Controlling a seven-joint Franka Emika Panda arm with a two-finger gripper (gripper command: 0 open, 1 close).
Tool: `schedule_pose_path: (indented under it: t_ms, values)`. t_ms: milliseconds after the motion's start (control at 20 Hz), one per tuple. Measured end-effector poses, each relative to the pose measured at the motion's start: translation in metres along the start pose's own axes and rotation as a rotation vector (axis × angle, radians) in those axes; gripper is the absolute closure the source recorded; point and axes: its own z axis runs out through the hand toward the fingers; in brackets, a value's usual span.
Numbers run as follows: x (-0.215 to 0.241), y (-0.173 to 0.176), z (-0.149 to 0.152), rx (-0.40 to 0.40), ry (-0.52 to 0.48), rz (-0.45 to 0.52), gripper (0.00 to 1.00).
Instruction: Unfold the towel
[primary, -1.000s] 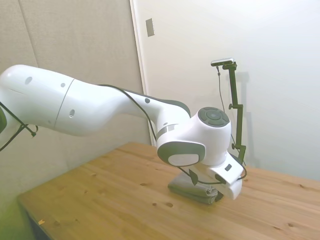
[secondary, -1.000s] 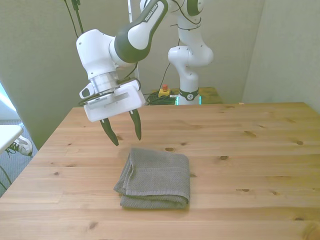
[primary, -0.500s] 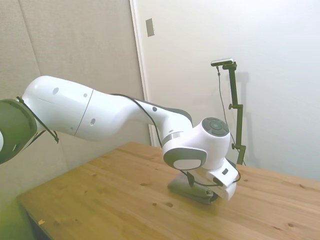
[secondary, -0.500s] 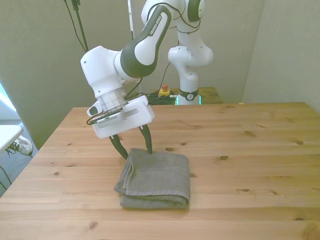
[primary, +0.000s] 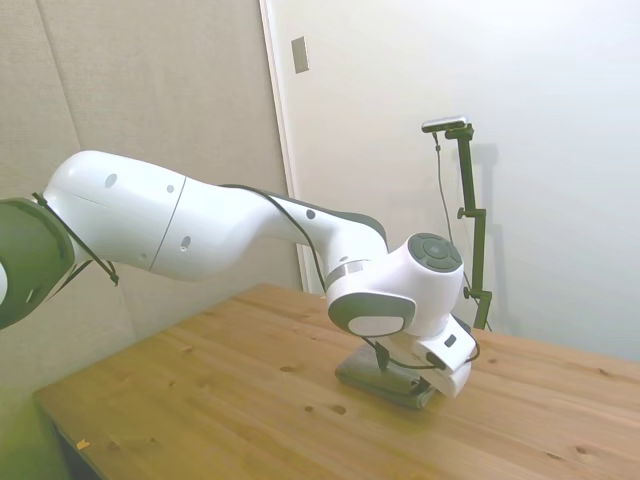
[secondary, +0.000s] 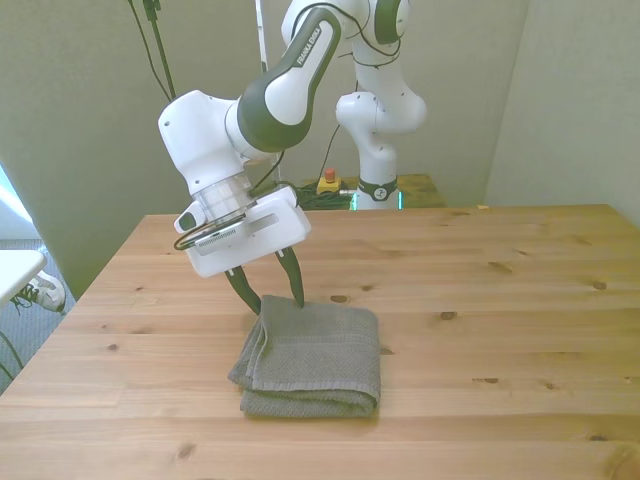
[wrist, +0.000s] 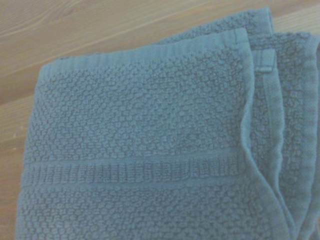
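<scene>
Hems lie stacked (wrist: 273, 115) along one side of the towel (wrist: 137, 112). I expect the towel to open into a longer piece, still layered, when I pull its top layer across.
The grey-olive towel (secondary: 315, 360) lies folded in layers on the wooden table (secondary: 500, 330), near the front view's middle. My gripper (secondary: 273, 300) stands open over the towel's far corner toward the front view's left, with its dark fingertips (secondary: 297, 298) touching or just above the cloth. In the side view the towel (primary: 375, 382) shows only as a low grey slab under the wrist, and a dark finger reaches down to it there. The wrist view is filled by the towel (wrist: 145, 145), with stacked hems along one side.
The robot's base (secondary: 375, 120) stands behind the far edge. Bare tabletop spreads toward the front view's right. A white surface (secondary: 15, 270) and a shoe lie off the table at the front view's left.
The gripper came down from above the table and toward the towel's far corner. Over the last half second it barely moved. The towel has not shifted.
</scene>
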Motion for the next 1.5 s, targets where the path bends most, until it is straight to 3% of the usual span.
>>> schedule_pose_path:
  t_ms: [450,850,1150,1500]
  values:
    - [0.000,-0.002,-0.002,0.004,0.003,-0.007,1.00]
    - [-0.004,-0.011,-0.024,0.040,0.011,-0.012,1.00]
    - [-0.019,-0.057,-0.036,0.069,0.019,-0.087,1.00]
    - [-0.054,-0.125,-0.019,0.092,-0.014,-0.165,1.00]
